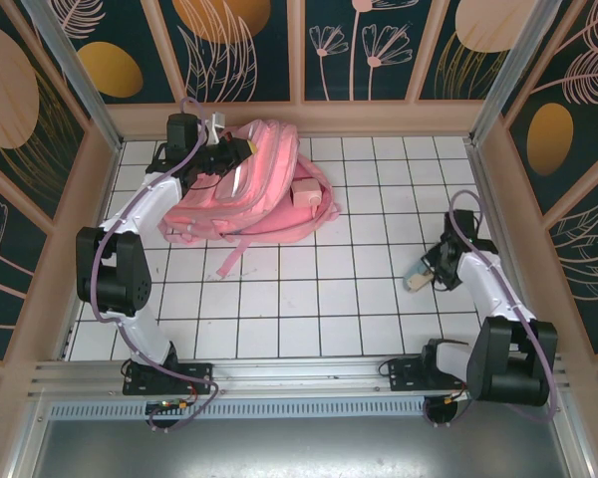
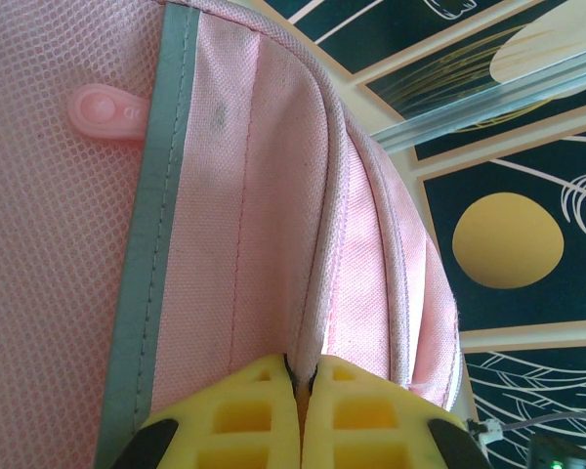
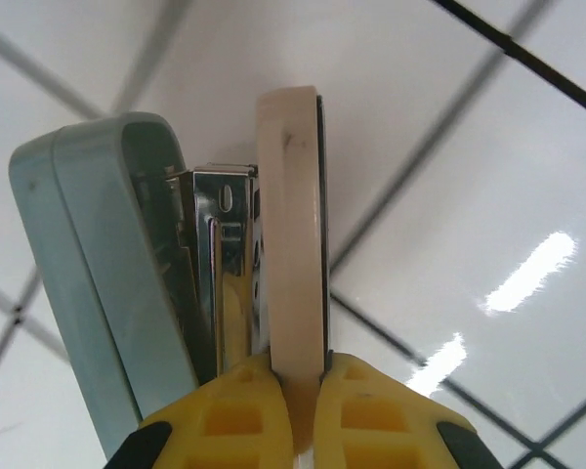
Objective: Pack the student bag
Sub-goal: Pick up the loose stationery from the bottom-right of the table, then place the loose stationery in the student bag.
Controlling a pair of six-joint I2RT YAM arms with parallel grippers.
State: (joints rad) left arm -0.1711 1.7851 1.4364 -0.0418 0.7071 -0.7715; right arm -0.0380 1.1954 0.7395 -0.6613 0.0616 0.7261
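My right gripper keeps carrying the stapler until it sits inside, as my left gripper is holding the bag's pink seam (image 2: 321,269) clear of the bag's opening (image 1: 296,215).
The student bag (image 1: 254,189), a big soft pink backpack, lies at the back of the tiled table. My left gripper (image 1: 241,149) is at its upper edge. In the left wrist view the yellow fingers (image 2: 300,376) are shut on a folded pink seam of the bag (image 2: 254,195). Over at the right, my right gripper (image 1: 429,267) holds a stapler (image 1: 416,276) just above the tiles. In the right wrist view this gripper (image 3: 298,371) is shut on the stapler's beige base (image 3: 291,215). Its pale teal top (image 3: 107,274) and chrome magazine stand to the left.
A small beige-pink box (image 1: 306,191) rests on the bag's right side. A pink strap (image 1: 234,254) trails onto the tiles in front of the bag. Wooden walls close in the table (image 1: 309,299) at the back and both sides.
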